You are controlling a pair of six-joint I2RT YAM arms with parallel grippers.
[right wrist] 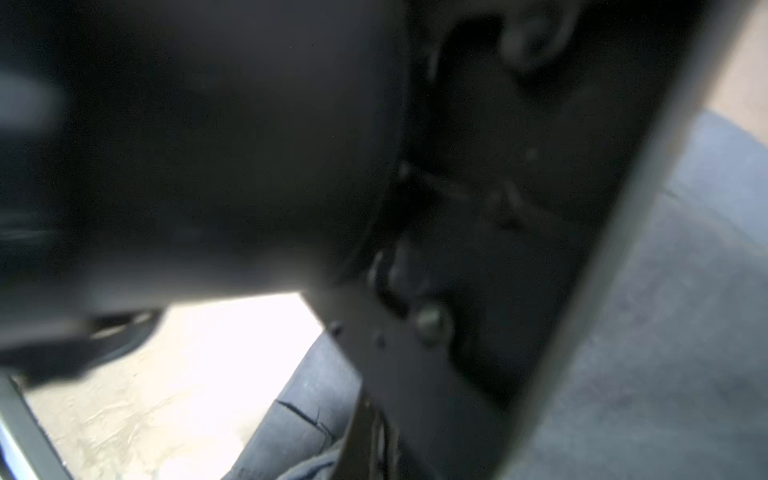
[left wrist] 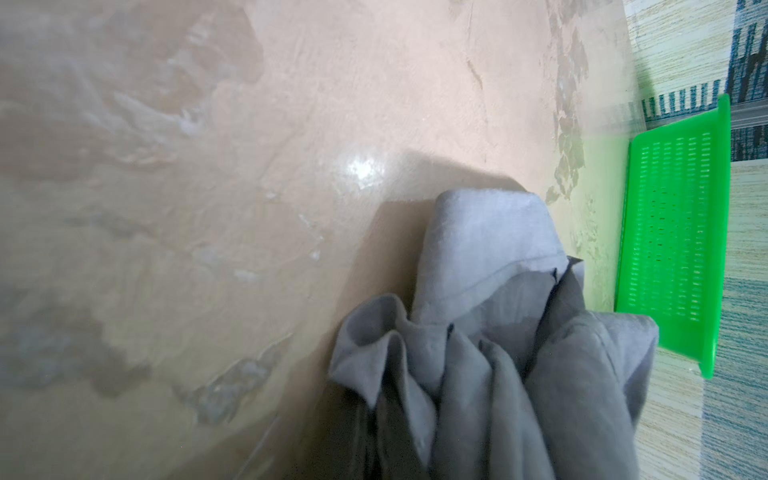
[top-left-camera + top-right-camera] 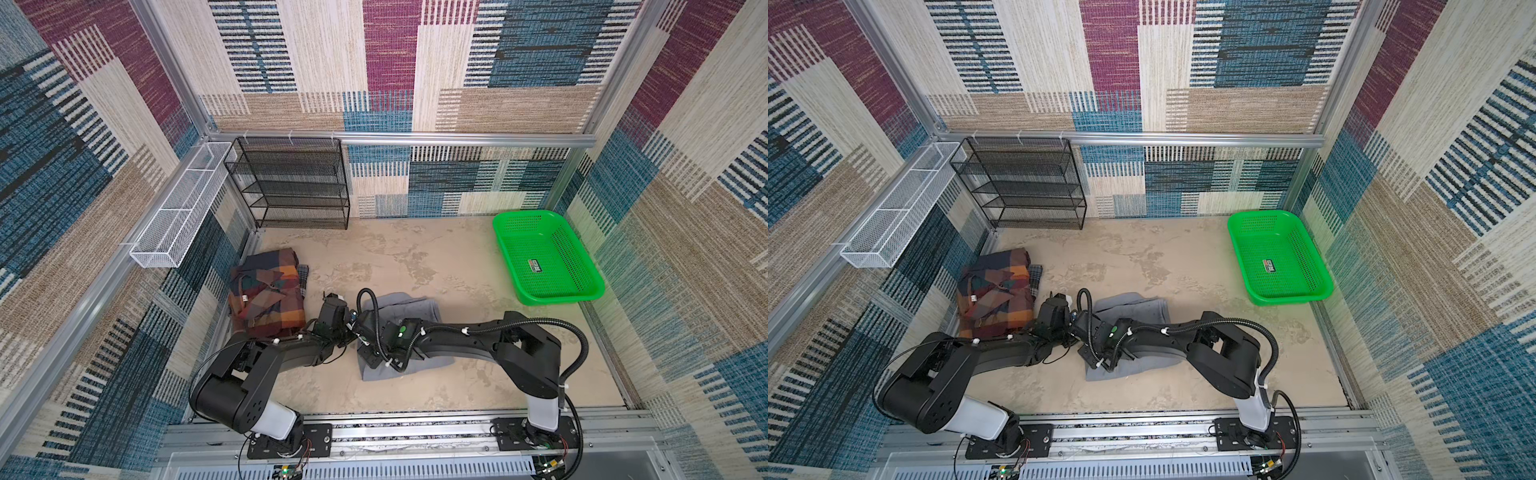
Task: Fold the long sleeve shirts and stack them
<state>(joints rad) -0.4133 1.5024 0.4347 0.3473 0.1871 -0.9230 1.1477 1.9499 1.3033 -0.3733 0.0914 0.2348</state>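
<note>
With both grippers crowding the gray shirt's bunched edge (image 2: pixel 397 340), my left gripper should open and regrip the shirt's edge while my right gripper backs off across the shirt's body (image 3: pixel 412 308).
The gray shirt (image 3: pixel 405 306) (image 3: pixel 1136 306) lies folded on the tan table near the front middle, partly under both arms. Both arms meet at its left edge. My left gripper (image 3: pixel 351 323) is shut on the gray shirt, whose cloth (image 2: pixel 478 257) bunches up right at the jaws in the left wrist view; the fingers are hidden by it. My right gripper (image 3: pixel 360 337) reaches across the shirt and is shut on the same edge. The right wrist view is mostly blocked by the black left arm, with gray cloth (image 1: pixel 685 332) beside it. The plaid shirt (image 3: pixel 266 299) (image 3: pixel 996 296) lies folded at the left.
A green mesh basket (image 3: pixel 557 298) (image 3: pixel 1283 300) (image 2: pixel 673 249) stands at the right back. A black wire rack (image 3: pixel 291 183) stands at the back left against the wall. A white wire tray (image 3: pixel 178 208) hangs on the left wall. Patterned walls enclose the table.
</note>
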